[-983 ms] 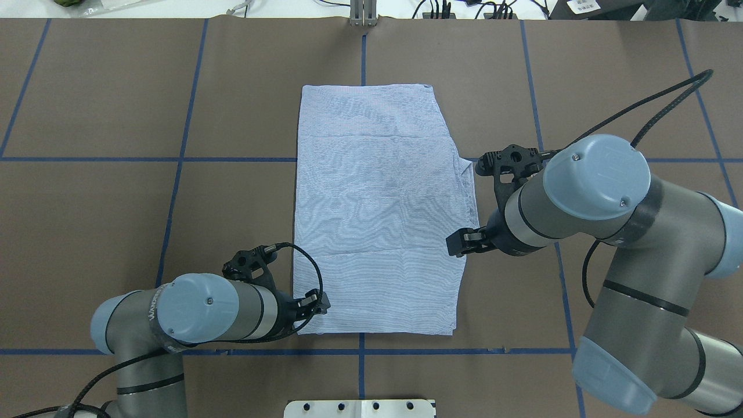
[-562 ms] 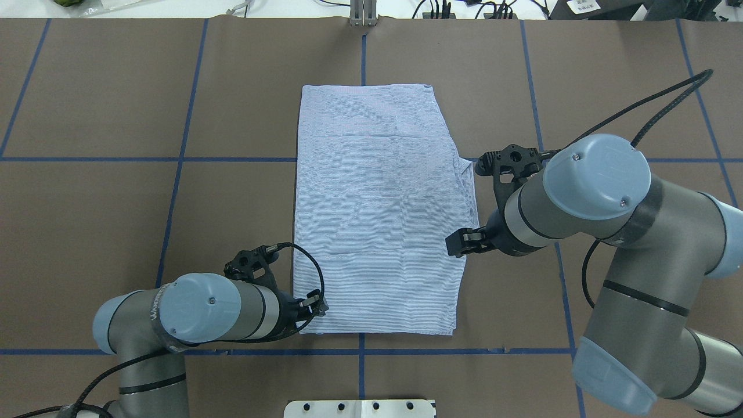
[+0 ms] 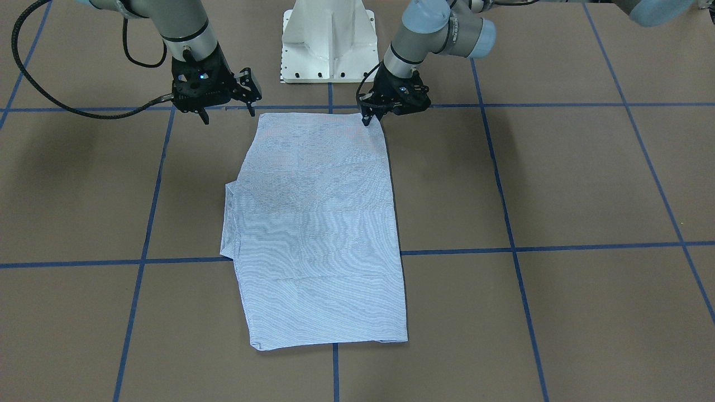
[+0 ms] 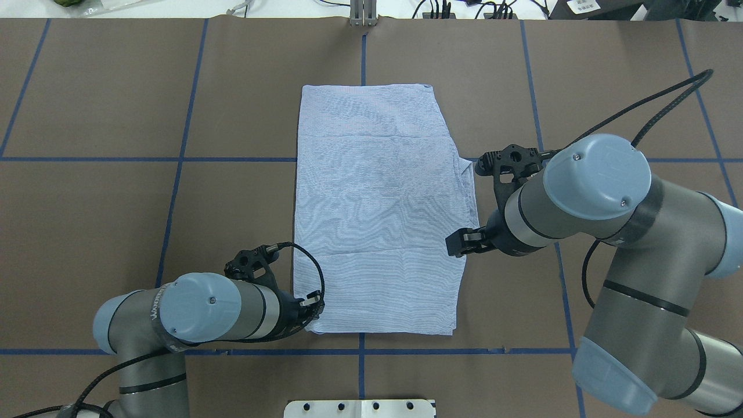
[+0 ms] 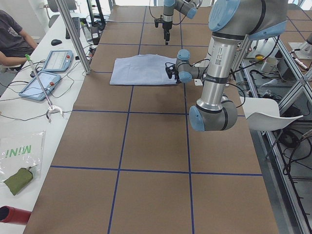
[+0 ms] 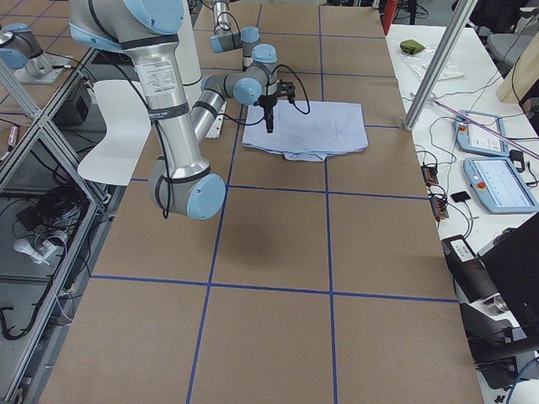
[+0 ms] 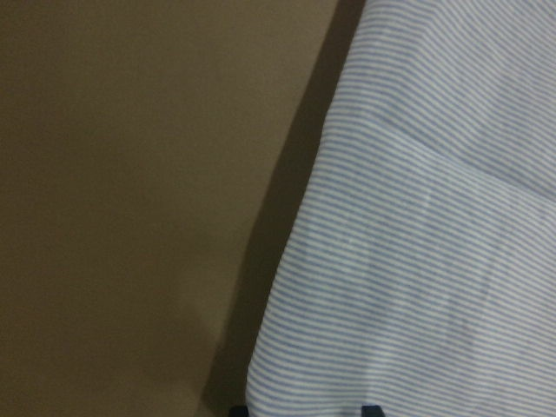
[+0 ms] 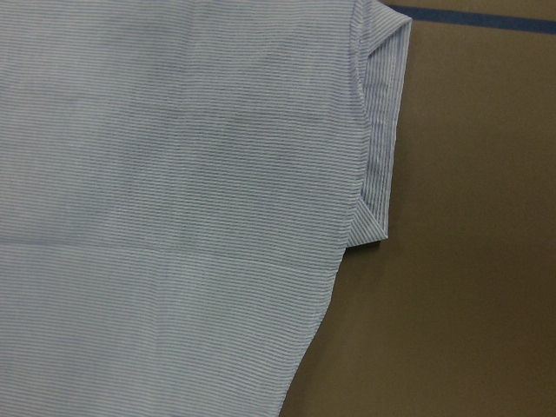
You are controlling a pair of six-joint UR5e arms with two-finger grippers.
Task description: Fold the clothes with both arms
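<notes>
The shirt's far edge (image 3: 329, 344) lies flat and loose. The whole shirt (image 3: 316, 228) should therefore drag along toward my base when I pull its near corners.
The clothes, one blue-and-white pinstriped shirt (image 4: 377, 209) (image 3: 318, 234), lie folded into a flat rectangle mid-table, with a small flap poking out on the robot's right side (image 8: 382, 130). My left gripper (image 4: 313, 305) (image 3: 367, 118) is low at the shirt's near-left corner. In the left wrist view its two tips show slightly apart at the bottom edge, one just off the cloth (image 7: 417, 261), one over it, so it is partly open. My right gripper (image 4: 455, 244) (image 3: 228, 114) hangs open above the shirt's right side, holding nothing.
The white pedestal base (image 3: 327, 39) stands just behind the shirt's near edge. Blue tape lines (image 4: 180, 159) cross the brown table. A metal post (image 5: 73, 34), tablets (image 5: 58, 61) and a seated person (image 5: 12, 36) are along the far side.
My left gripper has sunk a little and closed partway at the shirt's near-left corner. The right arm and the shirt have not moved.
</notes>
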